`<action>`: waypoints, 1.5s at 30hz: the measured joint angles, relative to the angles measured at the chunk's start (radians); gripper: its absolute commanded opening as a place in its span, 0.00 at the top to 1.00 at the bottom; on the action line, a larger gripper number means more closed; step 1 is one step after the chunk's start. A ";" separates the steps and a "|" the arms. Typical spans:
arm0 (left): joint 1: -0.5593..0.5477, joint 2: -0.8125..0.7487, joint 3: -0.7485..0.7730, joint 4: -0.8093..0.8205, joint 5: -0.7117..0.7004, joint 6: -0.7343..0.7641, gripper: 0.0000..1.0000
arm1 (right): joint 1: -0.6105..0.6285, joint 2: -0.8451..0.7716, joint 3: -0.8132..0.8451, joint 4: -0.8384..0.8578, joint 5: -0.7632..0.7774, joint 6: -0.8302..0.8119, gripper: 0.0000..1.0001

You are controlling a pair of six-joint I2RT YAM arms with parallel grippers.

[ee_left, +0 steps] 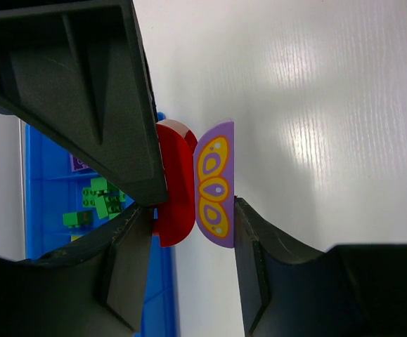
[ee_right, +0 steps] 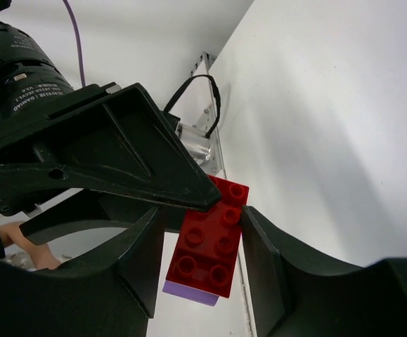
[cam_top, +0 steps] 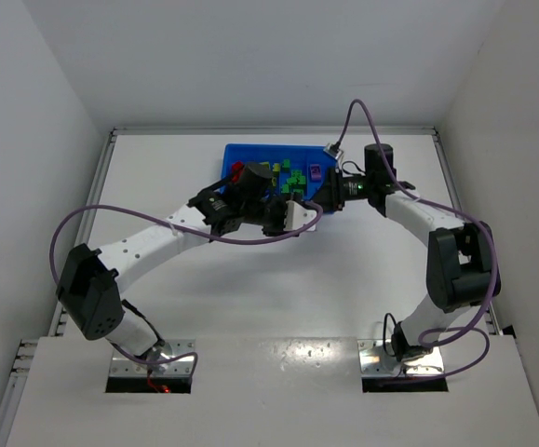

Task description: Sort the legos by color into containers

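Note:
The red lego (ee_right: 207, 244) sits slanted between my right gripper's fingers. Next, I open them and grip the red lego's sides (ee_right: 233, 264) squarely before my left gripper releases the stack.
A red lego (ee_left: 176, 182) stuck to a purple lego (ee_left: 216, 182) with a yellow butterfly print hangs above the table beside the blue tray (ee_left: 48, 210). My left gripper (ee_left: 191, 210) is shut on this stack, one finger on the red face and one on the purple face. In the right wrist view the red lego (ee_right: 210, 239) shows its studs, with the purple one (ee_right: 189, 293) under it. My right gripper (ee_right: 203, 225) is opening around the red lego's sides. In the top view both grippers, left (cam_top: 255, 200) and right (cam_top: 274, 216), meet at the tray's near edge and hide the stack.
The tray (cam_top: 250, 149) lies at the back centre of the table. It holds green legos (cam_top: 292, 179), a purple one (cam_top: 316, 171), a red one (cam_top: 236, 170) and a yellow one (cam_top: 274, 168). White walls stand close on three sides.

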 measured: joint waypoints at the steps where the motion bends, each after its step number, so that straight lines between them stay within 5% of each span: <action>1: -0.001 0.000 0.000 0.000 -0.002 0.000 0.74 | 0.000 0.000 -0.002 0.000 0.000 0.000 0.52; 11: -0.001 0.000 -0.016 0.006 -0.016 0.003 0.74 | -0.010 0.000 -0.023 -0.013 0.003 -0.018 0.52; 17: 0.011 -0.009 -0.016 0.058 -0.089 0.006 0.74 | -0.024 -0.005 -0.035 -0.125 0.015 -0.072 0.31; 45: 0.009 -0.017 0.047 -0.055 -0.082 0.024 0.74 | -0.019 -0.022 0.069 -0.245 0.091 -0.156 0.29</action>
